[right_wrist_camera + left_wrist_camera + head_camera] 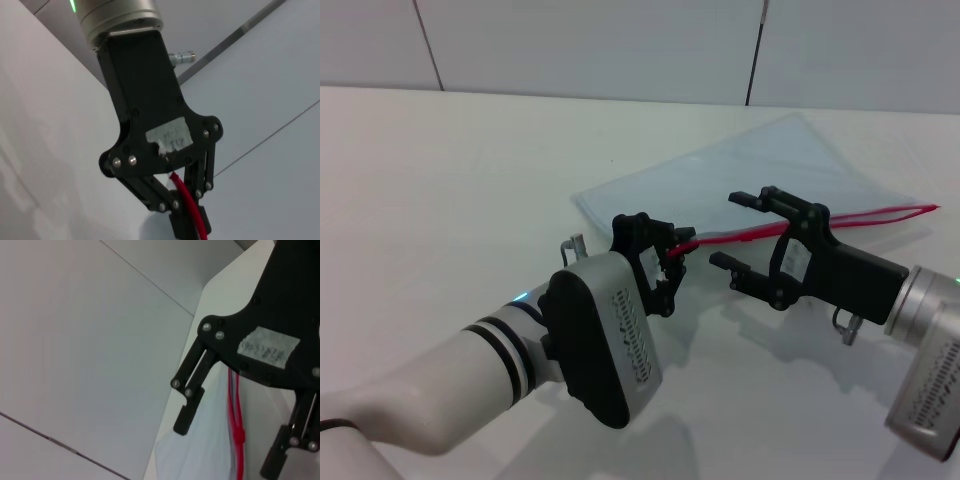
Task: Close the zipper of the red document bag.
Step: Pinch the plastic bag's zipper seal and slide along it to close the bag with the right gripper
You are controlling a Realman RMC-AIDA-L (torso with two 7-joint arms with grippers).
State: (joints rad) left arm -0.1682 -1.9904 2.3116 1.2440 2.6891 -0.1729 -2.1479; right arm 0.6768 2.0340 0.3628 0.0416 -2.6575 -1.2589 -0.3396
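The robot's left gripper is anchoring the zipper's end and the strips gape at the zipper's far end (892, 214), so next the right gripper pinches the zipper's strip (735, 237) and slides toward the gap.
The document bag (760, 165), a translucent pale blue pouch, has its zipper edge held up off the white table. Its zipper (860, 217) is a thin red strip along the near edge. My left gripper (670, 256) is shut on the zipper's left end, which the right wrist view shows as a red strip (189, 209) pinched in the left gripper (187, 222). My right gripper (728, 230) stands open just right of it, one finger on each side of the strip. The left wrist view shows the right gripper (225, 450) spread over the red zipper (235, 405) and the bag (195, 455).
The white table (450, 180) stretches bare to the left and front. A grey panelled wall (620, 45) rises behind the far edge. The two grippers sit close together over the bag's near left corner.
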